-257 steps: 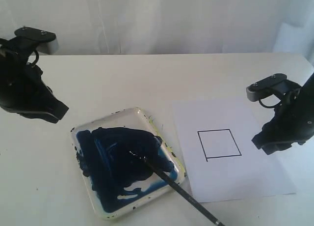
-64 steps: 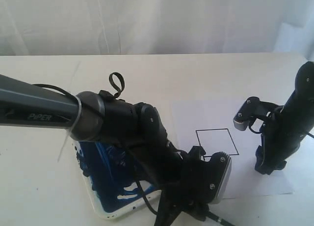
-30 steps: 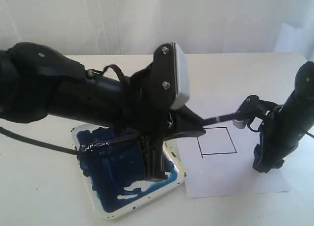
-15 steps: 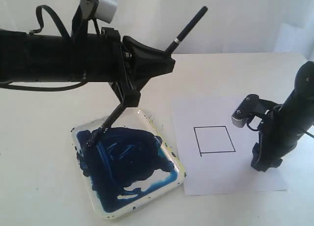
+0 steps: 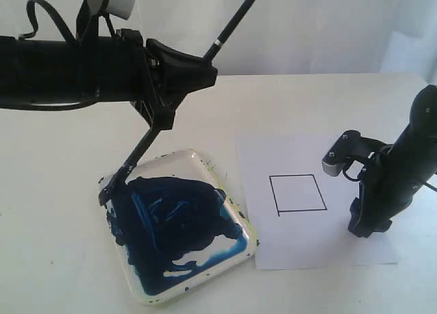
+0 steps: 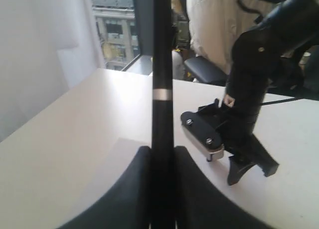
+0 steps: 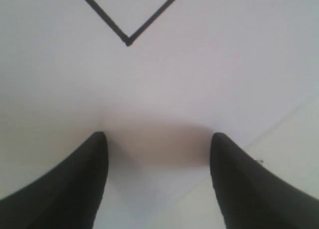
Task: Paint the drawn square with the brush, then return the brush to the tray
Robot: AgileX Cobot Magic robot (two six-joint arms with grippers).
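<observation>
The brush's wet tip [image 5: 108,193] slants out toward the tray's edge, so my left gripper should turn the brush and lower the tip into the dark blue paint [image 5: 145,233].
My left gripper [image 5: 162,121] is shut on the brush [image 5: 134,155], which slants steeply. Its handle end points up and to the right, and its wet tip hangs in the air by the left edge of the tray [image 5: 250,232]. In the left wrist view the black handle [image 6: 162,64] stands clamped between the fingers of the left gripper [image 6: 162,152]. The drawn square [image 5: 298,193] is blank on the white paper [image 5: 307,249]. My right gripper [image 5: 365,226] points down onto the paper just right of the square. It is open [image 7: 158,137], with a square corner [image 7: 128,40] ahead.
The tray lies just left of the paper, their edges nearly touching. White curtains hang behind the white table [image 5: 307,102]. The right arm [image 6: 249,89] shows in the left wrist view.
The left gripper lifted the brush from the tray, then shifted left; the tip rose out of the paint and moved left through the air. The right gripper stays on the paper.
</observation>
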